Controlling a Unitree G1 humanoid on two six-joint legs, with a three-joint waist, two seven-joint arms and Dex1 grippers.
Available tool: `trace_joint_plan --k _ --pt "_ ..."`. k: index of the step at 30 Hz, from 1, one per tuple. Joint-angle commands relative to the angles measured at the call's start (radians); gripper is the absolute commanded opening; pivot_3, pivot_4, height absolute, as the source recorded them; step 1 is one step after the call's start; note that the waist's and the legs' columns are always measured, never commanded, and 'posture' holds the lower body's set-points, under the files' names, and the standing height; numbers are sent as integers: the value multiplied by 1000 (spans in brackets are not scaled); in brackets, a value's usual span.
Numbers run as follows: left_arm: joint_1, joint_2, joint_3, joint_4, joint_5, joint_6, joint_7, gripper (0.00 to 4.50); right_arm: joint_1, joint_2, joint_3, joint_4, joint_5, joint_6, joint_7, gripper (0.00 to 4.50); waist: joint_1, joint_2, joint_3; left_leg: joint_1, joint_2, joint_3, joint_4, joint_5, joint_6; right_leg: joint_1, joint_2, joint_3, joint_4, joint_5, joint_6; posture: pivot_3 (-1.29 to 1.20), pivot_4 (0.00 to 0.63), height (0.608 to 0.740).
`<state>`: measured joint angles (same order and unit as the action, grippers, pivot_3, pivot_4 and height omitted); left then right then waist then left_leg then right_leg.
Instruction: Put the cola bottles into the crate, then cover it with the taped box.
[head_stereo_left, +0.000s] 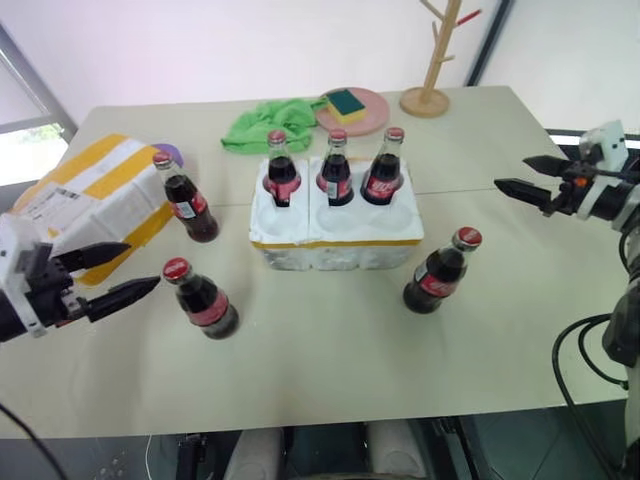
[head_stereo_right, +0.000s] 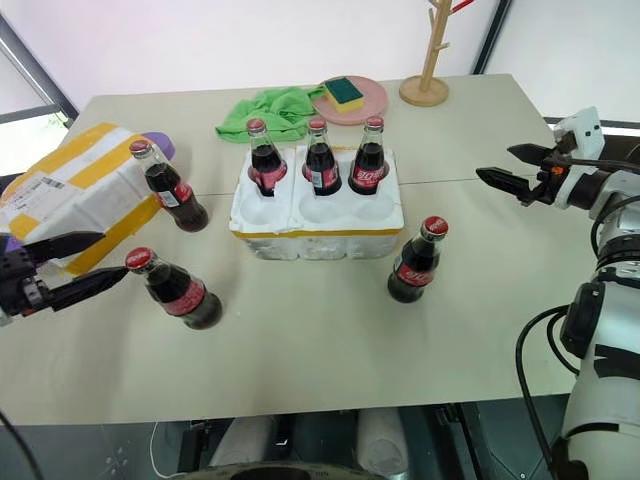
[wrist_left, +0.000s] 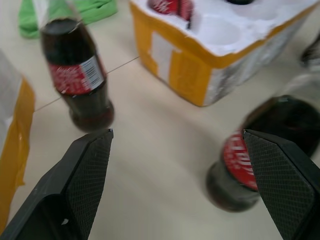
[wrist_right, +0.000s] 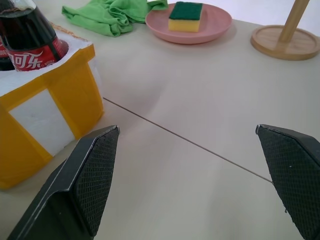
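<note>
The near bottle (head_stereo_left: 205, 304) is in line with one finger of my left gripper, so I should swing toward the taped box and close around the bottle (head_stereo_left: 188, 204) beside that box.
The white foam crate (head_stereo_left: 335, 238) with a yellow band sits mid-table. Three cola bottles stand in its back wells (head_stereo_left: 282, 172) (head_stereo_left: 336, 170) (head_stereo_left: 384, 170); the front wells are bare. Three more bottles stand loose on the table: one left of the crate (head_stereo_left: 186, 200), one front left (head_stereo_left: 202, 299), one front right (head_stereo_left: 438, 271). The taped box (head_stereo_left: 95, 200) lies at the far left. My left gripper (head_stereo_left: 125, 272) is open, just left of the front-left bottle (wrist_left: 245, 165). My right gripper (head_stereo_left: 520, 175) is open, raised off the table's right side.
A green cloth (head_stereo_left: 268, 122), a pink plate (head_stereo_left: 368, 112) carrying a sponge (head_stereo_left: 346, 101) and a wooden rack (head_stereo_left: 432, 60) stand along the back. A purple object (head_stereo_left: 170, 152) peeks out behind the taped box.
</note>
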<state>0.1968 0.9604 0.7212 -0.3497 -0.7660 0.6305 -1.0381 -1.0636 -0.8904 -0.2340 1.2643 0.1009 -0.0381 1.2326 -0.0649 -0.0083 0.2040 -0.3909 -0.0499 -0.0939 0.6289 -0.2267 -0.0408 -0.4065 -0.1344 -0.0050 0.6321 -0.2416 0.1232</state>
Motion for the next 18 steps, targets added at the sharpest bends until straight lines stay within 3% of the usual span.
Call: trace_joint_plan --k 1,9,18 --pt "-41 -8 46 10 -7 1 55 4338 -21 -9 -18 -20 18 -17 -16 4500 -1 0 0 0 1 1 1 0 0 0 1 0 0 1 -1 0 150 740" --pt "-46 -43 5 -1 28 -26 93 4338 -41 5 -12 -17 15 -15 -29 4500 -7 0 0 1 8 12 1 0 0 -2 3 3 0 4 -2 0 150 740" --pt "-193 -115 -109 115 161 -108 253 4338 -47 -5 -25 -13 33 38 -3 4500 -2 0 0 1 11 11 3 0 0 -1 7 4 -1 6 -3 0 150 740"
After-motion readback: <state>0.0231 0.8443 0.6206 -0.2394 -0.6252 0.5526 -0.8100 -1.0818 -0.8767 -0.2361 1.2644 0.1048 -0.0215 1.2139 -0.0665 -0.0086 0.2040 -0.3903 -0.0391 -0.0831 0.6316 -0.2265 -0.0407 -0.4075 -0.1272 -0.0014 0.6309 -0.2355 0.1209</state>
